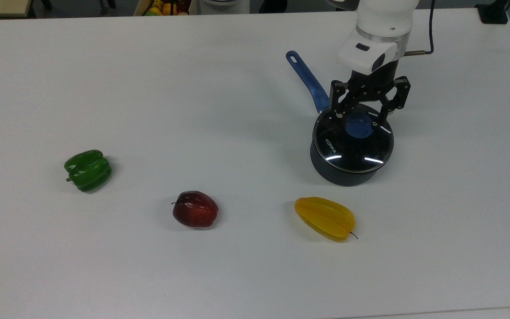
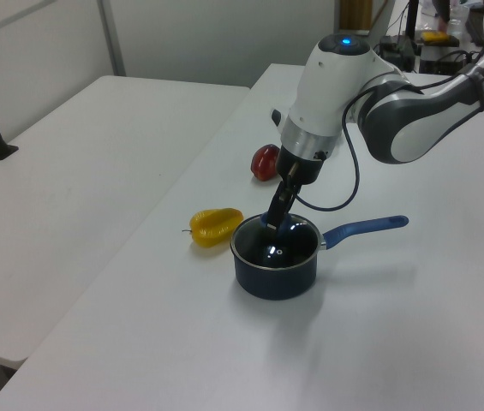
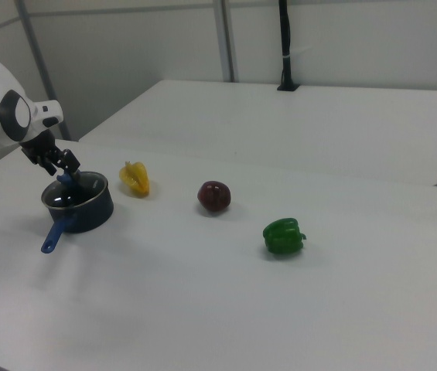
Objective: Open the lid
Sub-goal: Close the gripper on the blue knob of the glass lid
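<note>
The glass lid (image 2: 267, 252) shows only dark pan through it, so I should expect the saucepan (image 2: 276, 281) to be empty when I take the lid off.
The round glass lid (image 1: 352, 146) with its blue knob (image 1: 359, 125) and "KONKA" print lies flat on the dark saucepan (image 1: 345, 175). The pan's blue handle (image 1: 307, 79) points toward the top view's upper left. My gripper (image 1: 360, 116) hangs over the lid's far half, open, with one finger on each side of the knob and small gaps showing. In the left view the gripper (image 2: 273, 221) reaches down at a tilt onto the lid (image 2: 276, 246). In the right view the gripper (image 3: 63, 171) is over the pan (image 3: 79, 202).
A yellow starfruit (image 1: 324, 218) lies just in front of the pan in the top view. A red apple (image 1: 195, 209) and a green pepper (image 1: 88, 170) lie further to the top view's left. A cable (image 1: 421, 48) trails from the wrist.
</note>
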